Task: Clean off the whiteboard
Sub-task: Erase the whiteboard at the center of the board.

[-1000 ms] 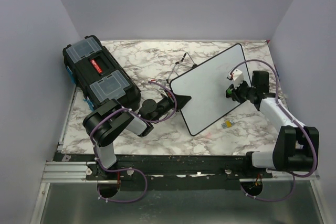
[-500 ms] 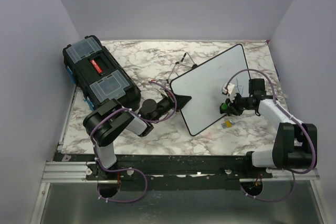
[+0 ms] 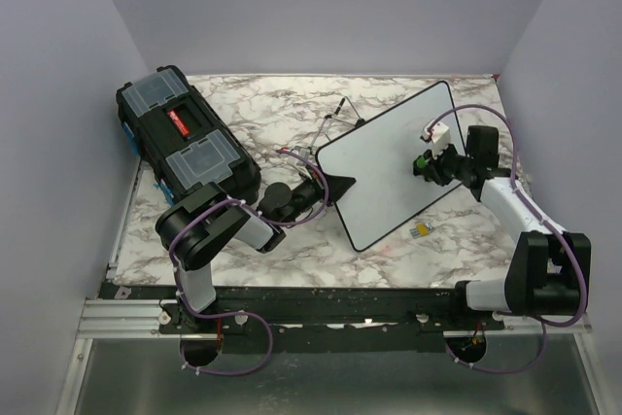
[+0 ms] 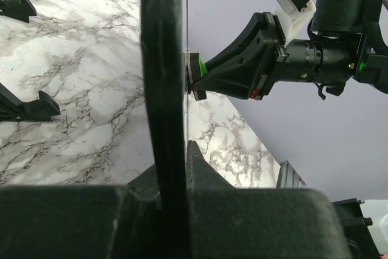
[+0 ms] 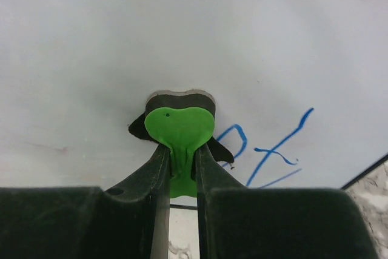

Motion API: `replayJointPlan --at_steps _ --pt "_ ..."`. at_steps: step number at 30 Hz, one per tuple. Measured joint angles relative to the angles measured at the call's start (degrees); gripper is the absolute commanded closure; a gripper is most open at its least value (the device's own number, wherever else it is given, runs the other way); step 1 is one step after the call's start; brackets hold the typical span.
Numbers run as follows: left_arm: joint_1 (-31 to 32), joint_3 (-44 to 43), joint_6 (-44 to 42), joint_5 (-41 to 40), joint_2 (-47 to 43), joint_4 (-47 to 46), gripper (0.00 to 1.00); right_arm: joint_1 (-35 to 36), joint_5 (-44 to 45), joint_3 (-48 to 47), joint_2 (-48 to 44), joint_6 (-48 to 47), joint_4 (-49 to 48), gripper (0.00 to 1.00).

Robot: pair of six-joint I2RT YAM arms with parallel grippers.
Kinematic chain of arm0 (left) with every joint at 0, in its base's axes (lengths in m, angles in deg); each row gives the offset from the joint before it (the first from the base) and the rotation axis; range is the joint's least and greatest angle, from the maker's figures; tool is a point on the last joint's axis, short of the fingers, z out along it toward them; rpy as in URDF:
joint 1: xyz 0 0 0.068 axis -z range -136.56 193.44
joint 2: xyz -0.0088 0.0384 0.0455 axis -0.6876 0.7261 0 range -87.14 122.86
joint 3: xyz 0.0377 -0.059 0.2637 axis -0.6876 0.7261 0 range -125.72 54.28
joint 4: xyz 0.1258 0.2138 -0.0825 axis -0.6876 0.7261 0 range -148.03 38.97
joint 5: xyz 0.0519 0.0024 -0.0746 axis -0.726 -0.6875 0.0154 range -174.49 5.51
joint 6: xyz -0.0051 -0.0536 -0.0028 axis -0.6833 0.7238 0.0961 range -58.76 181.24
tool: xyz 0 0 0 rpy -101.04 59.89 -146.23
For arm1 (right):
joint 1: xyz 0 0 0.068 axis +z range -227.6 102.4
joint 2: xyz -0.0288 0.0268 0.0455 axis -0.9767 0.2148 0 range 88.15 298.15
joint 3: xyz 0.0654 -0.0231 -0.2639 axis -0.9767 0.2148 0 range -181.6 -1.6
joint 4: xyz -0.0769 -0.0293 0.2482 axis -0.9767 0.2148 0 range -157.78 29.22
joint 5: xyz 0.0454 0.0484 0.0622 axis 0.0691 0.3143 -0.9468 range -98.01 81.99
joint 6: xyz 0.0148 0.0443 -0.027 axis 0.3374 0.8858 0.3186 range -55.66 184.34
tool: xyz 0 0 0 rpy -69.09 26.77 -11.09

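Observation:
Blue handwriting [image 5: 280,148] is still there beside the eraser's pad. Next, my right gripper wipes the eraser back down over the handwriting's nearest curl [image 5: 238,136], toward the whiteboard's lower edge.
The whiteboard [image 3: 384,172] stands tilted on its edge, white face with a thin black frame. My left gripper [image 3: 328,185] is shut on its left frame edge [image 4: 162,59]; in the left wrist view my left gripper [image 4: 174,161] pinches that black rim. My right gripper [image 3: 428,164] is shut on a green eraser [image 5: 180,127], whose dark felt pad presses against the board's face [image 5: 151,28]. Blue handwriting [image 5: 273,150] remains just right of the eraser. The left wrist view shows the right gripper [image 4: 242,68] and eraser [image 4: 198,72] touching the board from the side.
A black toolbox [image 3: 185,143] with clear lid compartments lies at the left of the marble table. A small yellow object [image 3: 421,230] sits on the table below the board. Thin wire pieces [image 3: 335,119] lie behind the board. Purple walls close in on three sides.
My right gripper swept the eraser down toward the board's near edge and has come back up to the upper right part. The left gripper and the board have stayed put.

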Motion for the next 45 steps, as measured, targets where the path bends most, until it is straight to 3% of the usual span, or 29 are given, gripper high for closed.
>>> replayJointPlan --at_steps 10,19,27,34,39,45 --pt "-0.11 0.0 0.79 -0.04 0.04 0.31 1.0 -0.09 9.2 3.67 0.15 -6.69 -0.98 0.99" --pt "-0.11 0.0 0.59 0.0 0.07 0.2 1.0 -0.11 2.73 6.49 0.15 -17.99 12.17 0.99" --pt "-0.11 -0.02 0.61 0.0 0.09 0.2 1.0 0.04 -2.89 3.54 -0.02 -7.93 9.38 0.99" --pt "-0.09 -0.02 0.83 0.63 0.09 0.2 1.0 0.04 3.06 -2.19 0.07 0.72 -0.11 0.99" --pt "-0.09 -0.02 1.05 1.01 0.09 0.22 1.0 0.04 8.11 -1.66 0.07 0.44 -2.32 0.99" --pt "-0.11 -0.02 1.64 0.87 0.09 0.37 1.0 -0.07 10.32 1.49 -0.15 -6.4 0.39 0.99"
